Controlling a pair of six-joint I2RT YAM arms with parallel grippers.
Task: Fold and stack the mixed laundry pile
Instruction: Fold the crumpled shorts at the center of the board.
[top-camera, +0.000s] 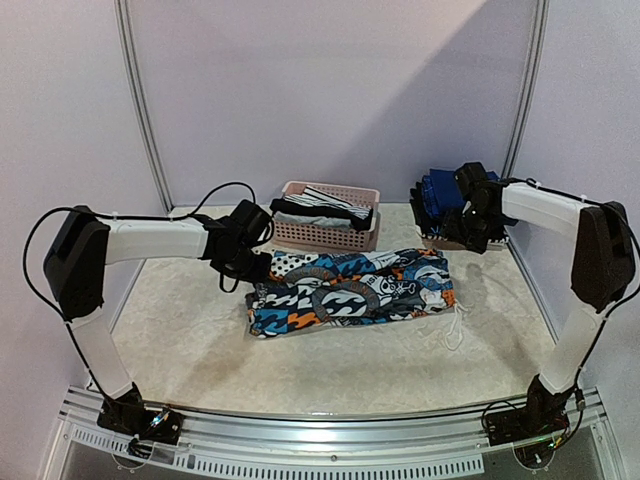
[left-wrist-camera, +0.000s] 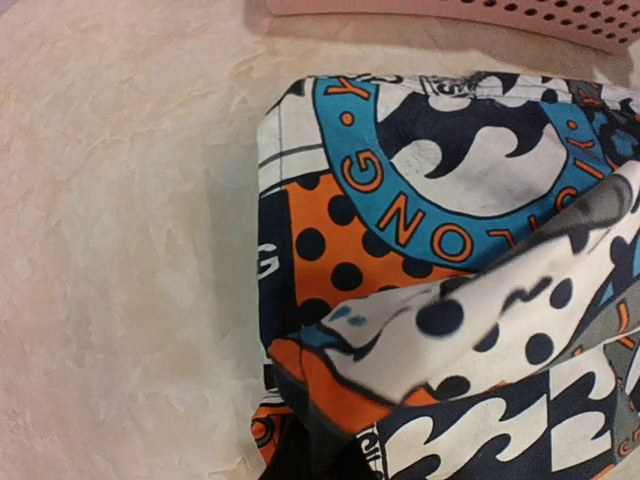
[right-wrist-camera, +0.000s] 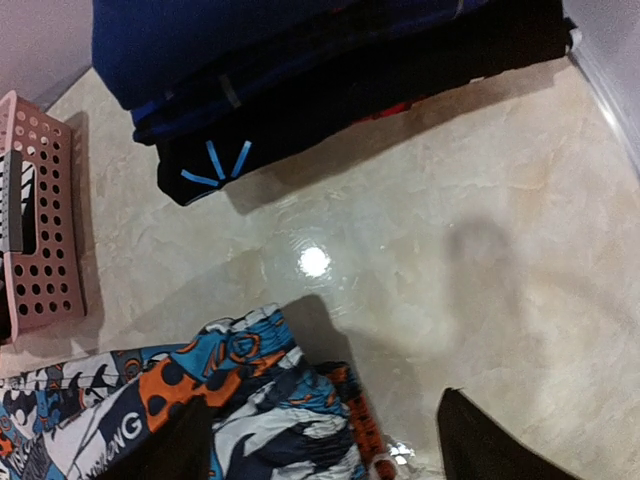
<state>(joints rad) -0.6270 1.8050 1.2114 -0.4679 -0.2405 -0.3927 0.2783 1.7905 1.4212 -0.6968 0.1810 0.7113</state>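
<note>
My right gripper should grab the garment's upper layer (top-camera: 405, 292) near the garment's corded end (top-camera: 437, 283) and pull it straight, because that end lies rumpled and far from where my left gripper holds the garment.
An orange, blue, black and white patterned garment (top-camera: 350, 290) lies folded into a long band in the middle of the table. My left gripper (top-camera: 255, 262) is shut on its left end. In the left wrist view a fold of that garment (left-wrist-camera: 480, 330) is raised over the fingers, which the cloth hides. My right gripper (right-wrist-camera: 322, 400) hangs open above the garment's right end (right-wrist-camera: 270, 420), holding nothing, with dark fingers (right-wrist-camera: 490, 440) spread wide. In the top view the right gripper (top-camera: 470, 215) is beside a stack of folded dark blue and black clothes (top-camera: 438, 200).
A pale pink basket (top-camera: 330, 235) with round holes stands at the back centre with a black-and-white striped piece (top-camera: 322, 203) in it. The folded stack (right-wrist-camera: 300, 70) sits in the back right corner by the wall. A white cord (top-camera: 456, 325) trails off the garment's right end.
</note>
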